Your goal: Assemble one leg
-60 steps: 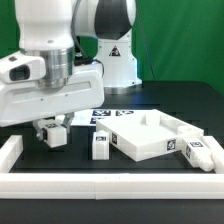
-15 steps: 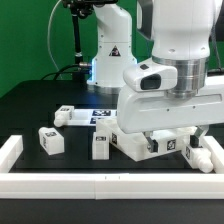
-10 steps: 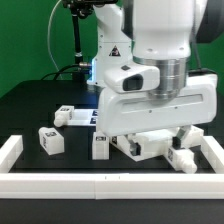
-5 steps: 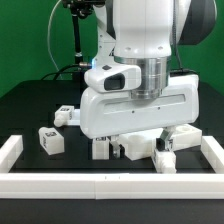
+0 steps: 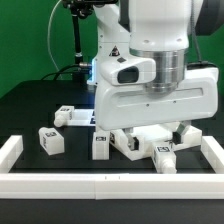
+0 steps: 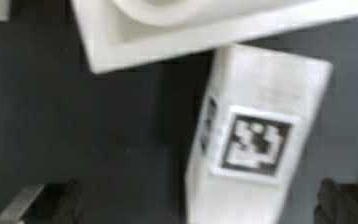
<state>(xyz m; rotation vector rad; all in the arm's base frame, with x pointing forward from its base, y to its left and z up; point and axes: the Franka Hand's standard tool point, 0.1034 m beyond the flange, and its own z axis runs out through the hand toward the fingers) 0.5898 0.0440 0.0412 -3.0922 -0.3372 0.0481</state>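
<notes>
The leg (image 5: 164,157) will come free by itself and the tray will stay still when I lift, because a dark wedge (image 6: 314,43) shows between the leg's end and the tray.
My gripper (image 5: 165,150) hangs low over the table at the exterior view's right, beside the big white tray-like part (image 5: 135,146). In the wrist view the gripper (image 6: 194,205) is open. Its dark fingers (image 6: 43,205) stand apart on either side of one leg (image 6: 256,135), a white block with a black-and-white tag facing up, and there is a gap on each side. That leg (image 5: 166,158) lies on the table just by the tray's corner (image 6: 176,30). Three more legs lie toward the exterior view's left (image 5: 50,140), (image 5: 63,116), (image 5: 100,146).
A white rail (image 5: 100,185) runs along the front of the table, with a raised end (image 5: 10,150) at the exterior view's left. The marker board (image 5: 86,118) lies behind the legs. The robot base (image 5: 110,55) stands at the back.
The hand has swung from the exterior view's far right toward the tray, then shifted slightly back right. It now sits over the leg by the tray's corner. One of the three legs on the left has been set down on the table.
</notes>
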